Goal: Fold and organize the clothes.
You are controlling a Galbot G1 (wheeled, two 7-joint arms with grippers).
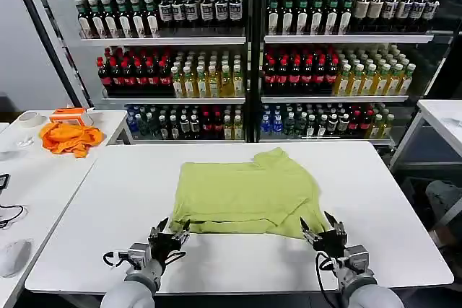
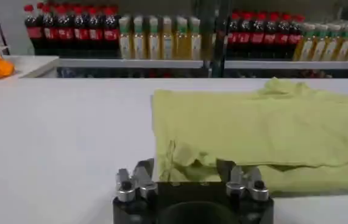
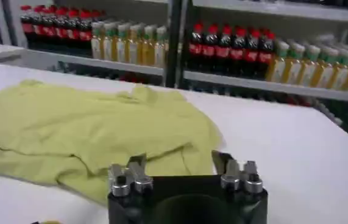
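Note:
The lime-green T-shirt (image 1: 245,196) lies with the T-shirt's plain side (image 1: 216,187) and loose flap facing up, so a print hidden underneath should come up when the robot folds the T-shirt over.
The clothes are one lime-green T-shirt (image 1: 245,192), folded into a rough rectangle in the middle of the white table (image 1: 108,200), with a loose flap toward its right near corner. My left gripper (image 1: 172,230) hovers open at the shirt's near left corner. In the left wrist view the shirt's near hem (image 2: 265,131) lies just beyond the open left gripper (image 2: 184,169). My right gripper (image 1: 319,227) stands open at the near right corner. In the right wrist view green cloth (image 3: 82,125) lies between and beyond the spread fingers of the right gripper (image 3: 180,159). Neither holds anything.
An orange cloth (image 1: 70,137), an orange box (image 1: 68,115) and a tape roll (image 1: 29,118) sit on the left side table. Shelves of bottles (image 1: 245,34) stand behind the table. Another white table (image 1: 444,117) stands at the right.

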